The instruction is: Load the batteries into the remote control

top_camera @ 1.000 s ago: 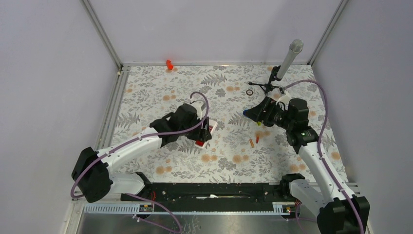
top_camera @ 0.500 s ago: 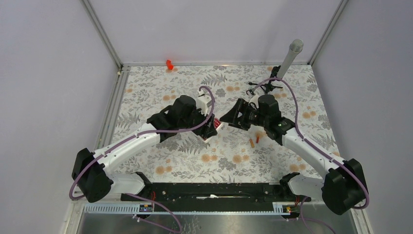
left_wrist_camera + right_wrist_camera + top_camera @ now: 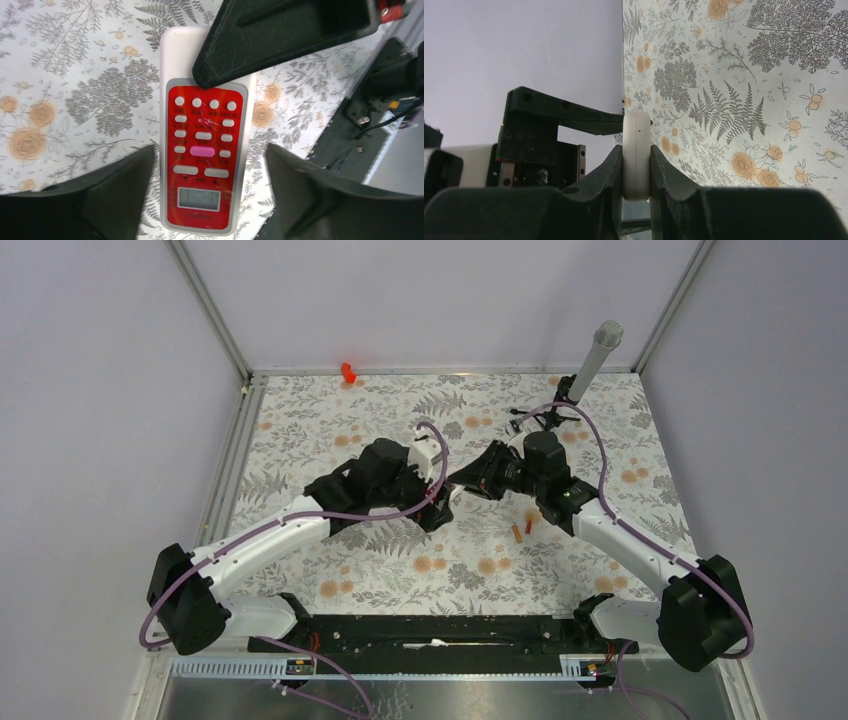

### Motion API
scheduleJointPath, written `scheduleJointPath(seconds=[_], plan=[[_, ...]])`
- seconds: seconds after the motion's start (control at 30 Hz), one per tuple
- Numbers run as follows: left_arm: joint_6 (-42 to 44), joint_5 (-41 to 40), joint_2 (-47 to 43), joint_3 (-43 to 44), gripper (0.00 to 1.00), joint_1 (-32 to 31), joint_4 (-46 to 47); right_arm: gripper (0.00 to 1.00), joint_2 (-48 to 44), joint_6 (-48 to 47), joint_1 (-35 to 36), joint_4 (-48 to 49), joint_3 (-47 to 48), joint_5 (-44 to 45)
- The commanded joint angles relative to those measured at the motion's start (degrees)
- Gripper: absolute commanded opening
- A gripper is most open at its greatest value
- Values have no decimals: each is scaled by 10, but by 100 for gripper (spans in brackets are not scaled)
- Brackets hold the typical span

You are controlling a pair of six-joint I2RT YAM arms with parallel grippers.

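The remote control's red button panel (image 3: 204, 155) is facing up. Next, my left gripper pinches the remote control's loose end (image 3: 198, 221) and flips the remote control so its back is up before the batteries go in.
The remote control (image 3: 202, 150) is a flat white handset with a red button panel, and it hangs above the floral mat. My right gripper (image 3: 636, 150) is shut on one end of it, so the right wrist view shows it edge-on as a white slab (image 3: 636, 150). My left gripper (image 3: 210, 150) stands open on either side of the remote, with both fingers clear of its sides. In the top view the two grippers meet at mid-table, left (image 3: 437, 508) and right (image 3: 460, 480), and mostly hide the remote. Two small orange batteries (image 3: 522, 529) lie on the mat to the right of them.
A grey microphone-like cylinder on a black tripod (image 3: 597, 358) stands at the back right. A small red object (image 3: 347, 371) sits at the back edge. The black base rail (image 3: 430, 630) runs along the near edge. Metal frame posts border the mat.
The right arm swung left to the remote and its gripper closed on the remote's end. The left gripper, which held the remote before, has opened and let go.
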Motion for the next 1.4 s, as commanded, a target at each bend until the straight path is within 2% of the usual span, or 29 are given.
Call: scheduleJointPath(seconds=[0.0,0.17,0.33,0.47,0.5,0.57,0.7,0.9,1.07,1.1,1.17,1.3,1.37], plan=[[39,-72,-43,15,99,-19,38,7,-37,44,4,2,10,54],[116,-142,-95,-25,99,-47,72,8,-47,115,4,-37,23,79],[218,-191,-140,-106,95,-82,165,8,-22,141,4,-160,91,75],[272,-253,-128,-122,93,-113,198,2,-11,177,4,-197,105,82],[282,-267,-120,-121,90,-118,200,1,-11,184,4,-200,107,85],[296,-284,-106,-117,78,-128,209,0,-13,200,4,-206,109,86],[315,-290,-103,-119,45,-131,247,0,-12,219,4,-228,120,83],[328,-290,-80,-117,27,-134,264,0,-11,249,4,-234,118,49],[323,-287,-57,-100,8,-149,239,2,-25,263,4,-248,99,41],[322,-285,-55,-98,2,-152,236,4,-28,267,4,-246,95,39],[314,-279,-54,-95,0,-153,233,18,-29,271,4,-228,85,32],[288,-276,-53,-102,0,-153,263,70,-27,266,4,-188,72,22],[276,-287,-48,-105,0,-152,273,85,-33,244,4,-159,65,22]])
